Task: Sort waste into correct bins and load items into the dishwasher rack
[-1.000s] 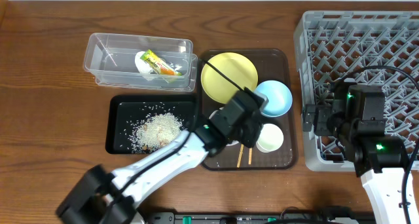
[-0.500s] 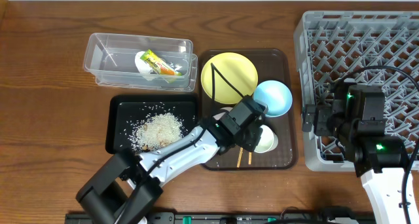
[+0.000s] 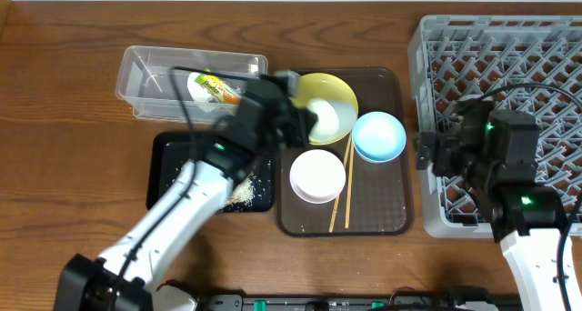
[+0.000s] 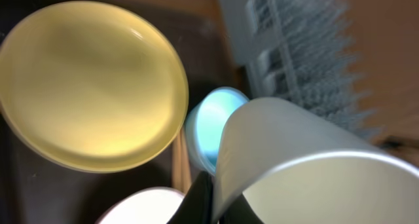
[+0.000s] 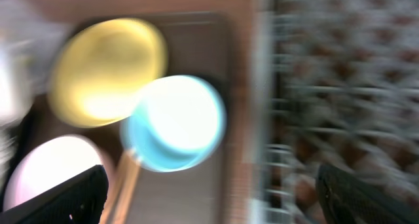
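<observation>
The small white cup (image 3: 326, 119) is in my left gripper, across the tray from the grey rack, so my right gripper should first take hold of the cup's loose end (image 3: 346, 119).
My left gripper (image 3: 305, 122) is shut on the rim of the small white cup (image 3: 327, 120) and holds it tilted above the pale yellow plate (image 3: 344, 93). In the left wrist view the cup (image 4: 294, 165) fills the lower right, with one finger (image 4: 200, 198) outside its wall. The light blue bowl (image 3: 378, 135), white bowl (image 3: 317, 175) and chopsticks (image 3: 341, 188) lie on the brown tray (image 3: 382, 215). The wrapper (image 3: 218, 88) lies in the clear tub (image 3: 145, 79). Rice (image 3: 241, 191) lies in the black tray (image 3: 168, 179). My right gripper (image 3: 427, 154) is open and empty beside the grey rack (image 3: 509, 65).
The left arm crosses over the black tray and hides much of it. The right wrist view is motion-blurred; it shows the blue bowl (image 5: 177, 122), the yellow plate (image 5: 108, 70) and the rack's edge (image 5: 340, 106). The rack holds nothing that shows.
My left gripper closed on the cup at the tray's front right, lifted it and carried it back-left over the yellow plate. The white bowl is now uncovered. The right arm shifted slightly.
</observation>
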You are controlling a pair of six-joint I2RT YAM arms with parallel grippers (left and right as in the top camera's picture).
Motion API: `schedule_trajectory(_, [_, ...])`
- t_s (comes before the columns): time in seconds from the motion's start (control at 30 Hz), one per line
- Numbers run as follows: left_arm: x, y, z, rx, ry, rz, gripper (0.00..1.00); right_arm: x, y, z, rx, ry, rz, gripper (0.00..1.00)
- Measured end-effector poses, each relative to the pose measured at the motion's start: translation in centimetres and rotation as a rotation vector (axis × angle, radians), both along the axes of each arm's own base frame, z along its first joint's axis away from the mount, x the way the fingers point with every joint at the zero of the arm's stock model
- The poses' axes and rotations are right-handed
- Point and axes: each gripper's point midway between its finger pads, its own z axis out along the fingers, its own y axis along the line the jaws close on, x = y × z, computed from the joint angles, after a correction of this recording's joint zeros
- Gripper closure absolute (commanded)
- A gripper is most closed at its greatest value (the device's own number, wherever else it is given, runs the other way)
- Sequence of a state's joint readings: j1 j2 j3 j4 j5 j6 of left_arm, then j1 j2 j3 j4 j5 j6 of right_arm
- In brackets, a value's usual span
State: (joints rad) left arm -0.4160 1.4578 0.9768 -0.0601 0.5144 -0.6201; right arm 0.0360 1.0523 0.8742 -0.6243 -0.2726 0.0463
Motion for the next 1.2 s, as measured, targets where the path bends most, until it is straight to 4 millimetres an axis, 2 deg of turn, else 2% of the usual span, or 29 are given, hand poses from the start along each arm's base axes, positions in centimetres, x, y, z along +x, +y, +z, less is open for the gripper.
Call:
schedule_trajectory(0.07, [1.1, 0.2, 1.0, -0.119, 0.023, -0.017, 0.94, -0.5, 2.5, -0.3, 0.076, 0.017, 0.149, 0.01])
schedule_trajectory(0.17, [1.6, -0.8, 3.2, -0.326, 0.026, -0.155, 0.94, -1.4, 6.3, -0.5, 0.207, 0.026, 0.390, 0.01])
schedule_trajectory(0.23, [0.8, -1.6, 3.9, -0.409, 0.057, -0.249, 0.94, -1.7, 8.0, -0.3, 0.275, 0.012, 0.499, 0.01])
schedule_trajectory(0.3, [-0.7, -2.3, 3.7, -0.471, 0.146, -0.342, 0.94, -1.5, 9.6, 0.1, 0.349, -0.028, 0.610, 0.03])
schedule_trajectory(0.4, [-2.5, -3.0, 3.5, -0.515, 0.242, -0.428, 0.94, -0.9, 10.9, 1.0, 0.421, -0.103, 0.713, 0.05])
schedule_trajectory(0.63, [-4.4, -3.7, 4.0, -0.549, 0.310, -0.517, 0.94, 0.1, 12.3, 5.3, 0.501, -0.335, 0.872, 0.02])
schedule_trajectory(0.73, [-4.9, -3.9, 4.1, -0.553, 0.322, -0.537, 0.94, 0.2, 12.5, 6.4, 0.525, -0.364, 0.891, 0.07])
schedule_trajectory(0.83, [-5.3, -4.3, 4.1, -0.551, 0.327, -0.550, 0.93, -0.1, 12.7, 6.6, 0.553, -0.346, 0.899, 0.12])
schedule_trajectory(1.0, [-5.5, -4.6, 4.1, -0.550, 0.329, -0.559, 0.94, -0.7, 13.2, 6.6, 0.581, -0.312, 0.908, 0.11])
schedule_trajectory(1.13, [-5.5, -4.6, 4.1, -0.550, 0.329, -0.558, 0.94, -0.9, 13.4, 6.5, 0.592, -0.296, 0.910, 0.17])
schedule_trajectory(1.2, [-5.5, -4.6, 4.1, -0.550, 0.329, -0.558, 0.94, -0.9, 13.4, 6.5, 0.596, -0.292, 0.910, 0.23])
